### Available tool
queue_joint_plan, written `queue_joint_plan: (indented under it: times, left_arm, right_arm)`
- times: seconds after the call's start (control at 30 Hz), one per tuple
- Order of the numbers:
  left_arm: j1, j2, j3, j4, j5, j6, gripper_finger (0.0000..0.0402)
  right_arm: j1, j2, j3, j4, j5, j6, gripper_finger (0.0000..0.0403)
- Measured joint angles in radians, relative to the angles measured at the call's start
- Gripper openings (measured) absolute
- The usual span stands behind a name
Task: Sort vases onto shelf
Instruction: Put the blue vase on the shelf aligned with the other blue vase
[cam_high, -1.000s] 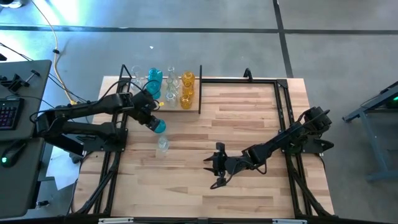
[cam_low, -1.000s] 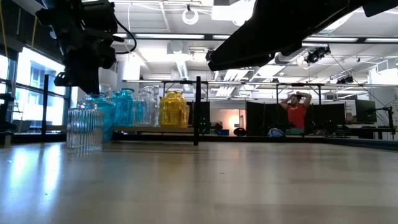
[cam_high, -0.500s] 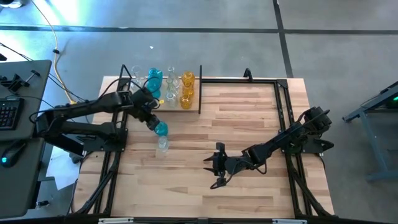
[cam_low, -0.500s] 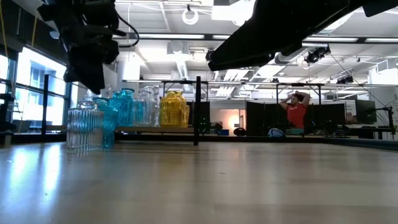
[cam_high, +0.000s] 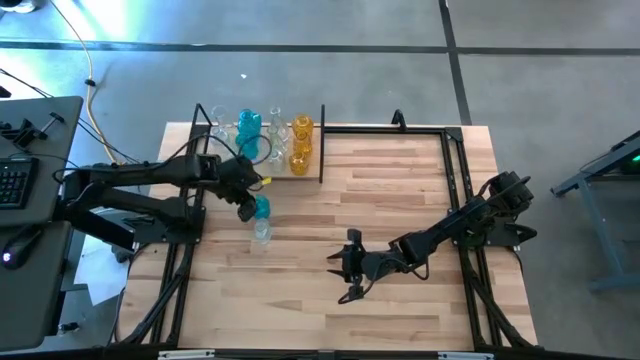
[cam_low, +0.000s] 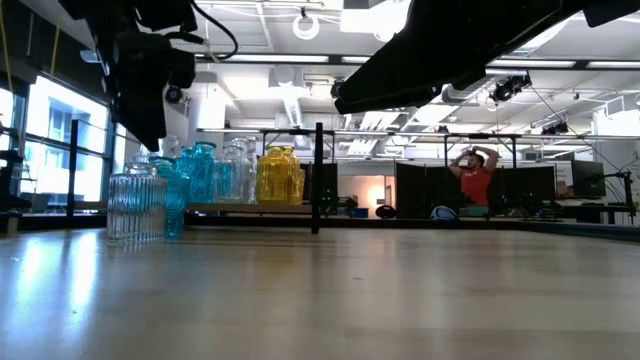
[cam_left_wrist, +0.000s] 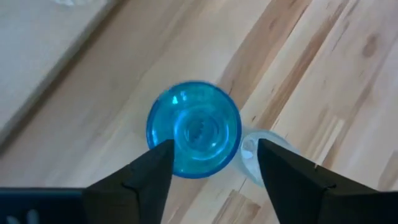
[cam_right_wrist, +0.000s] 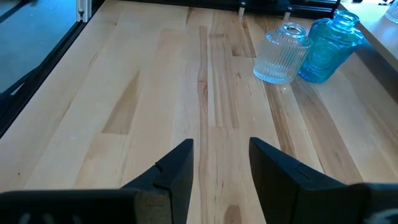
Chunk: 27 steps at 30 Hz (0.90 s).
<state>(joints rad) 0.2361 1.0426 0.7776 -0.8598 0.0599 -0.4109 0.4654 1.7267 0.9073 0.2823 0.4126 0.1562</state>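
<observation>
Next, my left gripper moves over to center on the blue vase's neck (cam_left_wrist: 197, 128) before it closes and lifts, because one finger is over the clear vase (cam_left_wrist: 250, 149).
A teal-blue vase (cam_left_wrist: 194, 129) stands upright on its base on the table, right beside a clear ribbed vase (cam_high: 261, 232). My left gripper (cam_high: 245, 192) hangs open above the blue vase, with a finger on either side of it in the left wrist view, touching nothing. Both vases also show in the right wrist view: the blue vase (cam_right_wrist: 329, 46) and the clear vase (cam_right_wrist: 281, 53). The shelf (cam_high: 312, 160) at the far left holds teal (cam_high: 248, 125), clear (cam_high: 274, 135) and amber (cam_high: 300, 140) vases. My right gripper (cam_high: 345, 268) waits open and empty at mid-table.
A black frame (cam_high: 450, 160) runs along the table's far and right sides. Bare wooden tabletop (cam_high: 400, 190) lies between the shelf and my right arm. A person (cam_low: 478, 180) sits in the room far behind the table.
My left gripper has gone up and slightly toward the table's near edge, away from the blue vase. The blue vase now stands on the table beside the clear vase.
</observation>
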Motion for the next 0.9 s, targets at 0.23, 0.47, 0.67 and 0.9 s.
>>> queue_joint_plan:
  times: [0.23,0.47,0.67,0.9]
  left_arm:
    - [-0.064,0.092,0.0,0.0,-0.085,0.044,0.0252]
    - [-0.097,0.155,0.0,0.024,-0.157,0.078,0.0254]
    - [-0.109,0.164,0.0,0.048,-0.201,0.085,0.0226]
    - [-0.109,0.163,0.0,0.053,-0.205,0.086,0.0163]
  right_arm:
    - [0.0,0.0,0.0,0.004,0.0,0.0,0.0138]
    - [0.0,0.0,0.0,0.004,0.0,0.0,0.0138]
    - [0.0,0.0,0.0,0.003,0.0,0.0,0.0138]
    - [0.0,0.0,0.0,0.003,0.0,0.0,0.0138]
